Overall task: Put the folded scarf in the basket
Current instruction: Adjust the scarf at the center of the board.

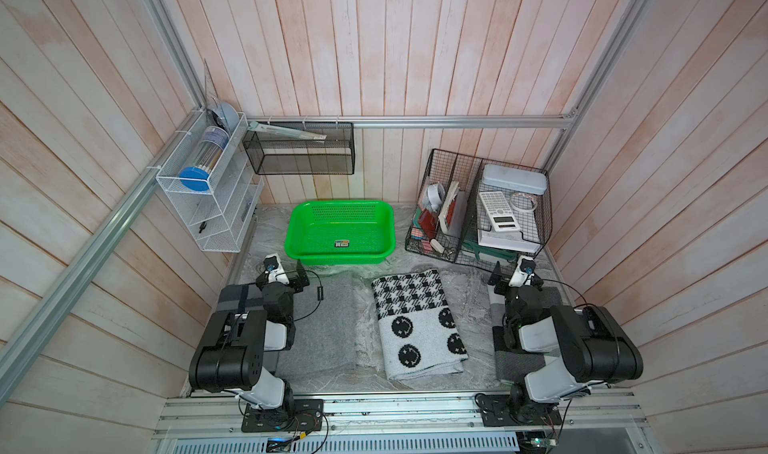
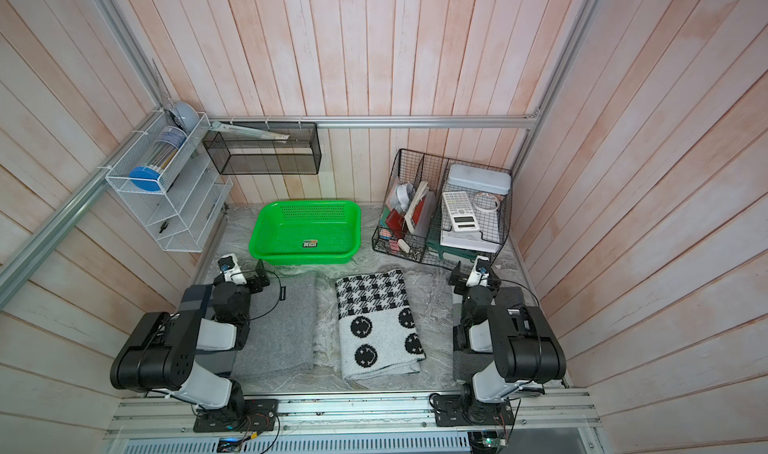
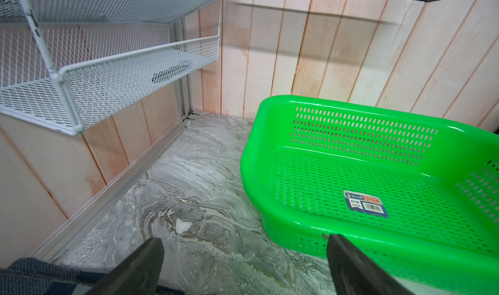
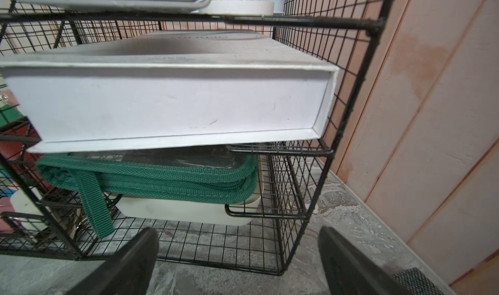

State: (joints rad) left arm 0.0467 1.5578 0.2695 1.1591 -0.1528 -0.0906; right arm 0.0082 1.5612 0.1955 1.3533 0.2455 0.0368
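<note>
Next, I swing the checked end (image 1: pixel 409 291) round with my right gripper before I lift the scarf, because the folded scarf (image 1: pixel 420 326) points end-on at the green basket's long side.
The folded scarf (image 1: pixel 415 323) (image 2: pixel 378 323), black and white with checks and smiley faces, lies flat on the marbled table between my two arms. Behind it, toward the back wall, stands the bright green perforated basket (image 1: pixel 353 258) (image 2: pixel 307 258) (image 3: pixel 251 158), holding only a small sticker. My left gripper (image 1: pixel 284 277) (image 2: pixel 245 275) (image 3: pixel 244 239) is open over bare table just left of the basket's near corner. Over at the black wire organiser's front corner, my right gripper (image 1: pixel 517 279) (image 2: pixel 476 279) (image 4: pixel 237 231) is open too. Neither gripper touches the scarf.
A black wire organiser (image 1: pixel 478 206) (image 4: pixel 324 150) full of boxes and a calculator stands at the back right. On the left wall hangs a white wire rack (image 1: pixel 208 190) (image 3: pixel 81 72), beside a black mesh bin (image 1: pixel 299 148). Grey folded cloths (image 1: pixel 320 327) lie beside and under both arms.
</note>
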